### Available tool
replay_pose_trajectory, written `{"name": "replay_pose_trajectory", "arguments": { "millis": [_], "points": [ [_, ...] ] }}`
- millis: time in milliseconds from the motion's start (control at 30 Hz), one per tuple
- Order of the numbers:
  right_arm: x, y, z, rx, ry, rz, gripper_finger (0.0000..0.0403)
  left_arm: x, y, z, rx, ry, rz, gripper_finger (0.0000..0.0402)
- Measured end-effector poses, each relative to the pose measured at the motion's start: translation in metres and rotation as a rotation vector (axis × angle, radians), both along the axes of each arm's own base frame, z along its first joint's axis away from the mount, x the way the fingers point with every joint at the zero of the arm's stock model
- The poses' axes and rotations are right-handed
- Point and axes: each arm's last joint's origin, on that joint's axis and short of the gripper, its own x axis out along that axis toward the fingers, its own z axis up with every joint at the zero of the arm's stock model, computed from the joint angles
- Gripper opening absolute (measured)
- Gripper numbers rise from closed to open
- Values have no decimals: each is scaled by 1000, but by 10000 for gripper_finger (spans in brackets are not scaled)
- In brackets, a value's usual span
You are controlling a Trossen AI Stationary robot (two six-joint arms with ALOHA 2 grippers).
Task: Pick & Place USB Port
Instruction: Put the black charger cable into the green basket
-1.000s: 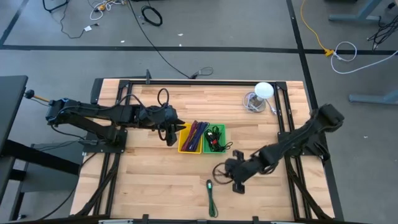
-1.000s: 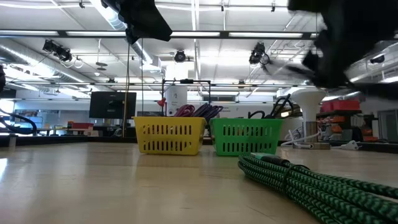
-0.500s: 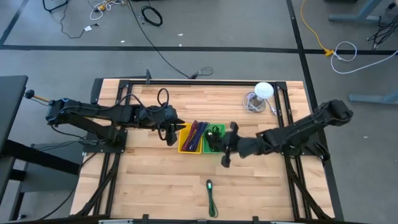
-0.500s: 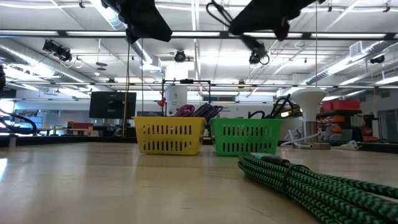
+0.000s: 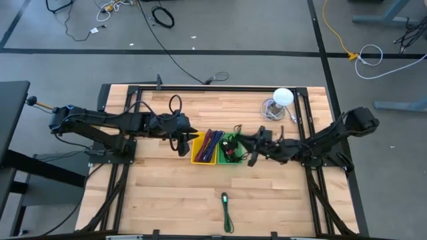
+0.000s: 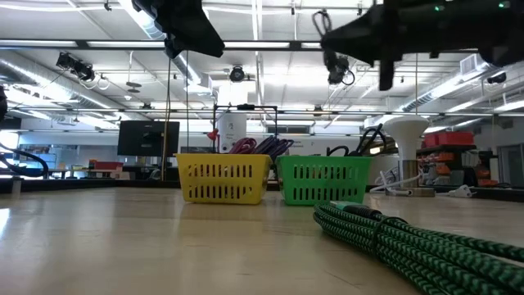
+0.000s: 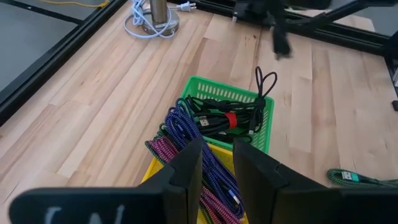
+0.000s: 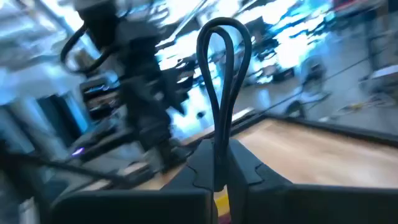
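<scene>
My right gripper should keep moving the cable down until it can let go inside, because the black cable's loop (image 5: 237, 127) is clear above the green basket of black cables (image 5: 230, 151).
My right gripper (image 5: 245, 143) is shut on a thin black cable (image 8: 221, 74) and is high above the table, beside the right rim of the green basket (image 5: 230, 148). It also shows at the top of the low view (image 6: 348, 37). The green basket holds a bundle of black cables (image 7: 227, 118). The yellow basket (image 5: 203, 150) next to it holds purple and pink cables (image 7: 186, 134). My left gripper (image 5: 183, 143) hovers open and empty at the yellow basket's left side, and its fingers (image 7: 189, 168) stand above that basket. A green braided cable (image 5: 227, 210) lies on the table near the front edge. My right gripper pinches the black cable between its two fingers, just below a narrow loop (image 8: 222, 43) that sticks out past the fingertips. The fingers lie about level and point toward the table's left. The loop (image 6: 322, 18) is lifted clear of the table; the rest of the cable is hidden.
A white lamp-like object (image 5: 283, 97) on a coiled white cord (image 5: 272, 110) stands at the far right of the table. Black frame rails (image 5: 303, 127) run along the table's sides. Bare wood lies at the near left (image 5: 167, 200).
My right gripper has risen from the table's near side with the black cable. It has gone toward the far edge, first left and then a little right, to the green basket's right rim, turning level. The cable is lifted clear of the table.
</scene>
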Motion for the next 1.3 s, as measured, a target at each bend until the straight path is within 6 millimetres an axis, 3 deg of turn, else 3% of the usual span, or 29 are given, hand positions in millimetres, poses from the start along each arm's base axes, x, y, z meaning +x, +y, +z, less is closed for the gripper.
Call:
{"name": "replay_pose_trajectory", "arguments": {
  "millis": [333,667,933,1133,1300],
  "points": [
    [-4,0,-15,67,-6,-65,10,0,0,0,26,3,2,96],
    [17,-7,-46,184,-3,-101,10,0,1,0,31,3,2,96],
    [38,0,-63,223,26,-72,10,0,1,0,31,3,2,96],
    [42,2,-78,261,58,-74,10,0,1,0,31,3,2,96],
    [42,2,-79,258,58,-77,10,0,1,0,30,3,2,96]
  ]
}}
